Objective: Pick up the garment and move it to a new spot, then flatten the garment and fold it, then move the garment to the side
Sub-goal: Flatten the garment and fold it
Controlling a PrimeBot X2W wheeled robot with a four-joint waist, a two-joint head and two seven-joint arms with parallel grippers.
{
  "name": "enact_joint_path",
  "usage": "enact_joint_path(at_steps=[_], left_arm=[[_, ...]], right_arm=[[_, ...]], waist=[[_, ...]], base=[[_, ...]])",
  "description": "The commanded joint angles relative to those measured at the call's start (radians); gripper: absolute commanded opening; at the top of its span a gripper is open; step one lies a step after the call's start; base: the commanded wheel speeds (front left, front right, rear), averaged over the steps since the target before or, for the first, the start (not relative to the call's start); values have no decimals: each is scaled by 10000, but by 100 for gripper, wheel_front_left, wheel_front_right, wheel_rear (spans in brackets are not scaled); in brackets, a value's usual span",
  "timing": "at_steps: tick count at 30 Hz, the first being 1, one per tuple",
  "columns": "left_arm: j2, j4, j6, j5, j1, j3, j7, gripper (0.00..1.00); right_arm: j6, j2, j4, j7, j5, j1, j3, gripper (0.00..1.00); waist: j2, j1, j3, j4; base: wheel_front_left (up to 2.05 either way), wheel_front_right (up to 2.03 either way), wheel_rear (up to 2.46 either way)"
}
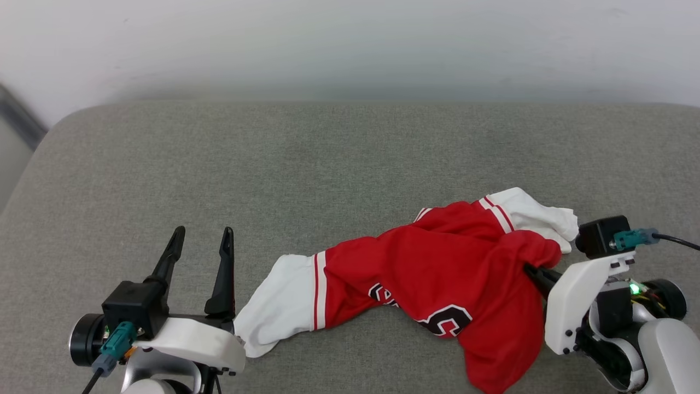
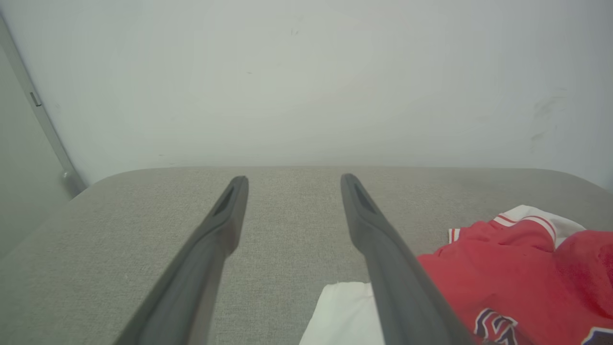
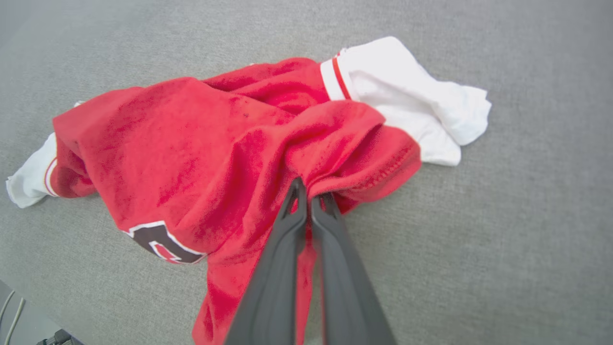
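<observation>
The garment's body (image 1: pixel 430 272) will fall open into a wide hanging sheet when the robot lifts the white sleeves, because loose red folds (image 1: pixel 515 269) are bunched up between them.
The garment (image 1: pixel 426 268), a red jersey with white sleeves and a black printed number, lies crumpled on the grey cushioned surface (image 1: pixel 328 164) at the lower right. My right gripper (image 1: pixel 531 272) is shut on a red fold at the garment's right side; the right wrist view has the fingers (image 3: pixel 306 201) pinching the cloth (image 3: pixel 215 158), which bunches up around their tips. My left gripper (image 1: pixel 202 236) stands open at the lower left with nothing between its fingers, just left of the garment's white sleeve (image 1: pixel 279 301). Through the left wrist view the gripper (image 2: pixel 292 184) points over bare cushion, with the garment (image 2: pixel 503 273) at the right.
A pale wall (image 1: pixel 350 44) runs behind the cushion's far edge. The cushion's rounded left corner (image 1: pixel 60 126) drops off toward a grey upright strip (image 1: pixel 19 117). Bare cushion stretches ahead of both grippers.
</observation>
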Motion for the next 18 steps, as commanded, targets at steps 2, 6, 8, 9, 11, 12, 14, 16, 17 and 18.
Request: enact_joint_path(at_steps=[2, 6, 8, 9, 11, 12, 14, 16, 17, 18], left_arm=[[66, -46, 9, 6, 17, -2, 33, 100], [128, -104, 29, -23, 90, -20, 99, 100], [148, -121, 38, -55, 137, -20, 122, 100], [150, -112, 43, -64, 158, -25, 128, 100], [150, -84, 22, -106, 179, -45, 153, 100], [145, -59, 24, -99, 187, -47, 150, 100], [113, -42, 21, -143, 203, -76, 169, 100], [82, 9, -6, -173, 217, -122, 196, 100], [62, 29, -17, -194, 208, -144, 203, 100], [51, 67, -27, -193, 205, -152, 197, 100]], right_arm=[[-3, -98, -722, -93, -269, -95, 318, 0], [-3, -270, -2155, 89, -488, 298, 1417, 0], [-3, -449, -2785, 319, -431, 590, 2226, 0], [-3, -567, -3012, 468, -339, 747, 2668, 0], [-3, -772, -3361, 786, -136, 1126, 3562, 0], [-3, -853, -3432, 953, 11, 1325, 3971, 0], [-3, -990, -3388, 1222, 324, 1693, 4663, 0], [-3, -1117, -3062, 1491, 646, 2104, 5194, 0], [-3, -1113, -2878, 1566, 810, 2244, 5370, 0], [-3, -1191, -2597, 1646, 826, 2353, 5505, 0]], waist=[[0, 0, -129, -136], [0, 0, -254, -253], [0, 0, -295, -307], [0, 0, -319, -329], [0, 0, -340, -358], [0, 0, -369, -378], [0, 0, -391, -403], [0, 0, -432, -396], [0, 0, -436, -389], [0, 0, -449, -388]], base=[[0, 0, 0], [0, 0, 0], [0, 0, 0], [0, 0, 0], [0, 0, 0], [0, 0, 0], [0, 0, 0], [0, 0, 0], [0, 0, 0], [0, 0, 0]])
